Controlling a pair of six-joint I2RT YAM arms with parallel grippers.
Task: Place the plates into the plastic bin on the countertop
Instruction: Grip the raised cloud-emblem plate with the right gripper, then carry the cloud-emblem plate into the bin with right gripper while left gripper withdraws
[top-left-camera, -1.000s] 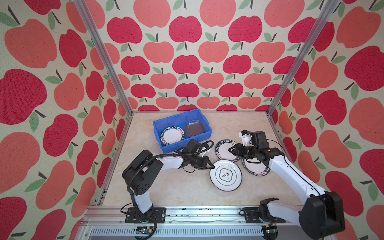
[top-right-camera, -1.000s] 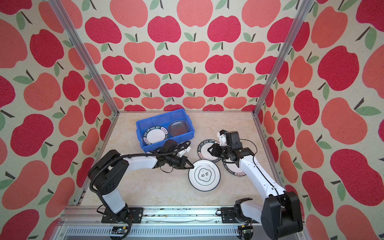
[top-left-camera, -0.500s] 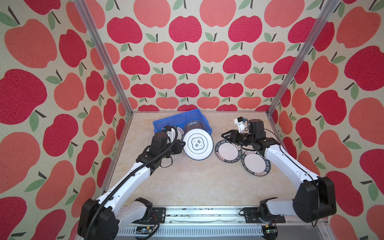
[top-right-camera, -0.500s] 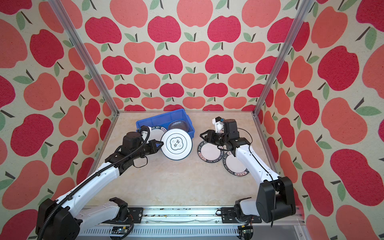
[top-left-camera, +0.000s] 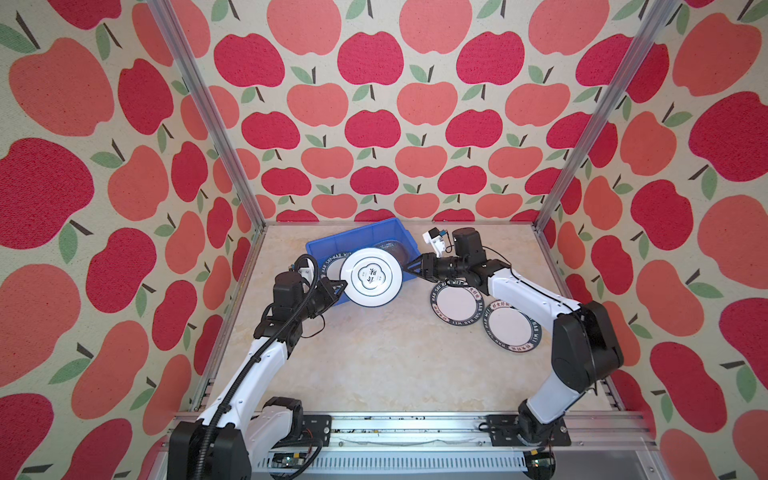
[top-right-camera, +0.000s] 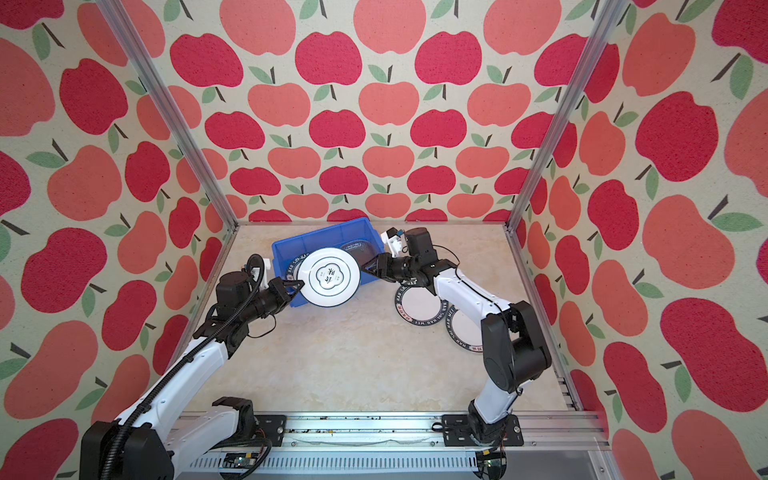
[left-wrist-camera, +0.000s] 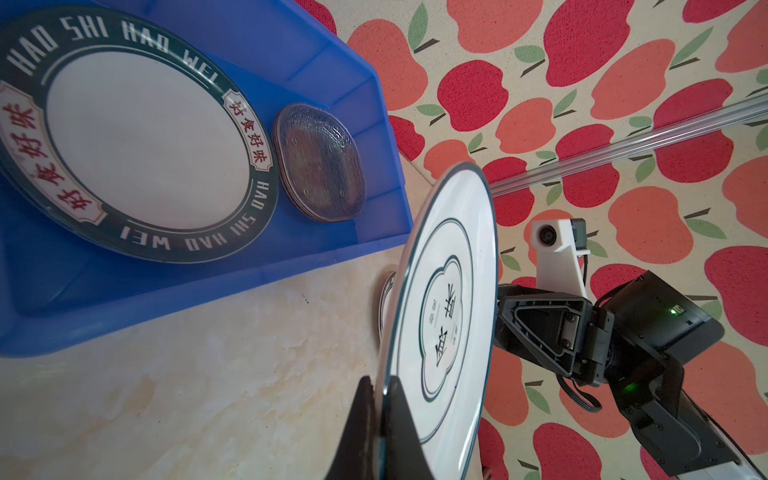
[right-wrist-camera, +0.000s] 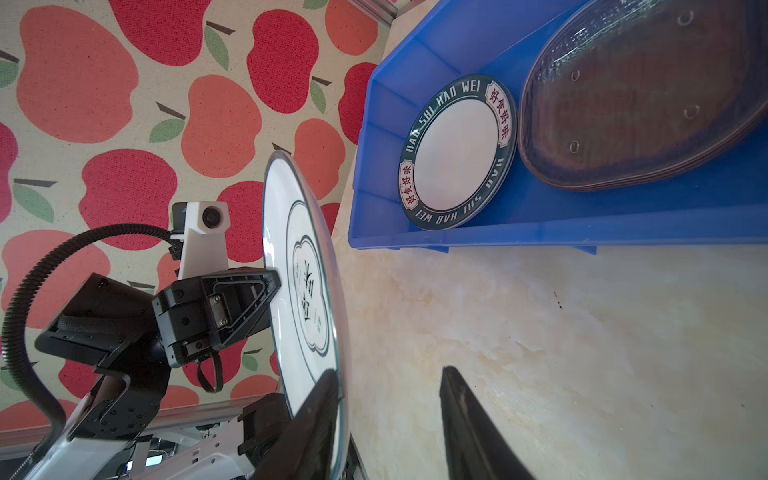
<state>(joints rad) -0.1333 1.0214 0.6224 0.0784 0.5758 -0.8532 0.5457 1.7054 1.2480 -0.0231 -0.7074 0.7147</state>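
Observation:
The white plate's rim (top-left-camera: 346, 282) has my left gripper on it toward the bin's end, so my right gripper should grab the opposite rim (top-left-camera: 401, 273) before the plate is laid inside.
My left gripper (left-wrist-camera: 384, 386) is shut on the rim of the large white plate with a central emblem (top-left-camera: 371, 277), holding it raised beside the blue plastic bin (top-left-camera: 316, 249). My right gripper (right-wrist-camera: 388, 370) is open at the plate's (right-wrist-camera: 303, 270) opposite rim. One finger lies against the plate and the other stands well apart. Inside the bin (left-wrist-camera: 291, 266) lie a round lettered-rim plate (left-wrist-camera: 137, 137) and a stack of clear glass plates (left-wrist-camera: 320, 162). Two more lettered-rim plates (top-left-camera: 455, 301) (top-left-camera: 510, 328) rest on the countertop (top-left-camera: 395, 357) under the right arm.
The bin (top-right-camera: 324, 232) sits askew near the back wall. Aluminium rails and apple-patterned walls close in the countertop on three sides. The arm bases are bolted to the front rail.
The left gripper has lifted the emblem plate off the countertop up to the bin's front. The right gripper has left the lettered plates and come across to the raised plate's far rim.

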